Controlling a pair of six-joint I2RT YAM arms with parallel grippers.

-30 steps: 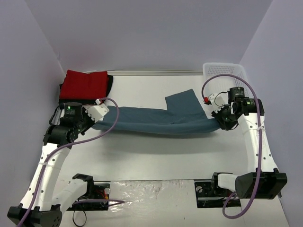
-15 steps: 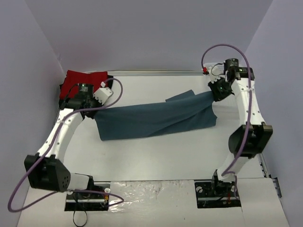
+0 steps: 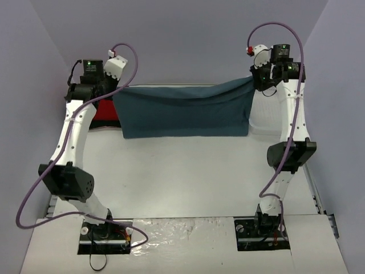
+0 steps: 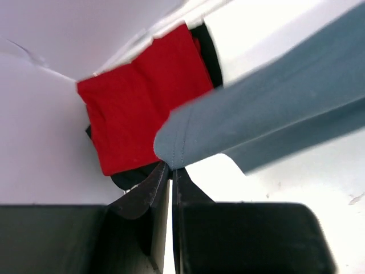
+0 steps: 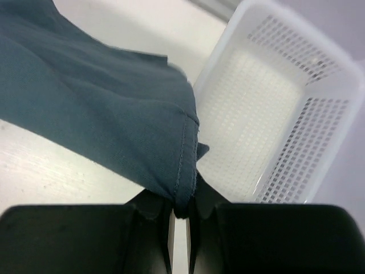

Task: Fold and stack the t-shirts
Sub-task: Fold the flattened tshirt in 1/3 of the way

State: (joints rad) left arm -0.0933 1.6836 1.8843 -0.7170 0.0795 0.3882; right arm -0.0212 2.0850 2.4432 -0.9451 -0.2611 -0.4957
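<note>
Both my grippers have the slate-blue t-shirt [image 3: 185, 114] hanging close to the red t-shirt and basket, so they should pull it back and lay it flat toward the table's near edge [image 3: 182, 205].
The slate-blue t-shirt [image 3: 185, 111] hangs stretched in the air between both grippers, high over the far side of the table. My left gripper [image 3: 114, 91] is shut on its left corner [image 4: 174, 149]. My right gripper [image 3: 254, 83] is shut on its right corner [image 5: 181, 188]. The red t-shirt [image 4: 137, 97] lies folded at the far left corner on top of the black t-shirt [image 4: 208, 48]; in the top view only a strip of red [image 3: 105, 111] shows beside the hanging cloth.
The white lattice basket [image 5: 274, 120] stands at the far right corner, just beside my right gripper; in the top view [image 3: 265, 123] it is partly hidden behind the shirt and arm. The walls stand close at back and sides.
Both arms have lifted and carried the blue shirt up and toward the back wall. It went from sagging on the table to hanging flat in the air.
</note>
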